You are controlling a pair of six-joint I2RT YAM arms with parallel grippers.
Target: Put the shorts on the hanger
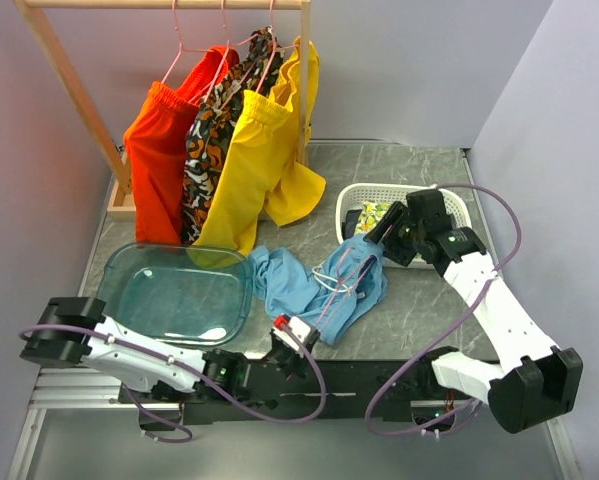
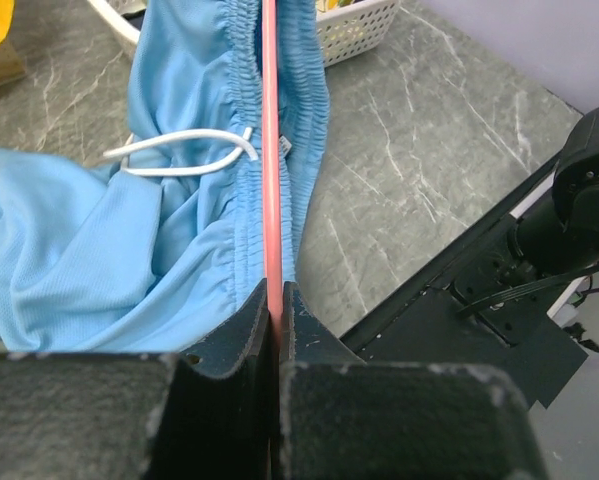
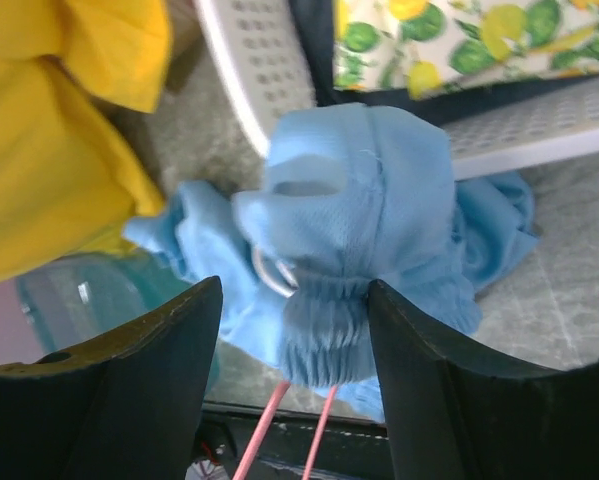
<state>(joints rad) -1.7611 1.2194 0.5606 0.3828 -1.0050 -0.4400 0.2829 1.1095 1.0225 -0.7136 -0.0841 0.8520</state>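
The hanger's near end (image 1: 322, 319) pokes out beyond the waistband, so my left gripper needs to let go of the hanger and then pull the waistband's near end (image 2: 247, 278) over that end of the hanger.
The light blue shorts (image 1: 309, 285) lie crumpled on the grey table, threaded onto the pink wire hanger (image 1: 329, 295). My left gripper (image 1: 285, 335) is shut on the hanger's wire (image 2: 272, 200) at its near end. The elastic waistband and white drawstring (image 2: 179, 160) lie bunched along the wire over the shorts (image 2: 99, 240). My right gripper (image 1: 384, 232) is open at the hanger's far end. In the right wrist view the gathered waistband (image 3: 339, 310) sits between its fingers (image 3: 294, 290), against the right finger (image 3: 409, 340). Two pink hanger wires (image 3: 269, 425) emerge below the fabric.
A white basket (image 1: 449, 205) holding a yellow-green patterned cloth (image 1: 374, 213) stands right behind the right gripper. A teal transparent tub (image 1: 179, 290) sits left of the shorts. Orange (image 1: 159, 150), patterned (image 1: 209, 140) and yellow garments (image 1: 249, 160) hang from a wooden rack (image 1: 69, 80).
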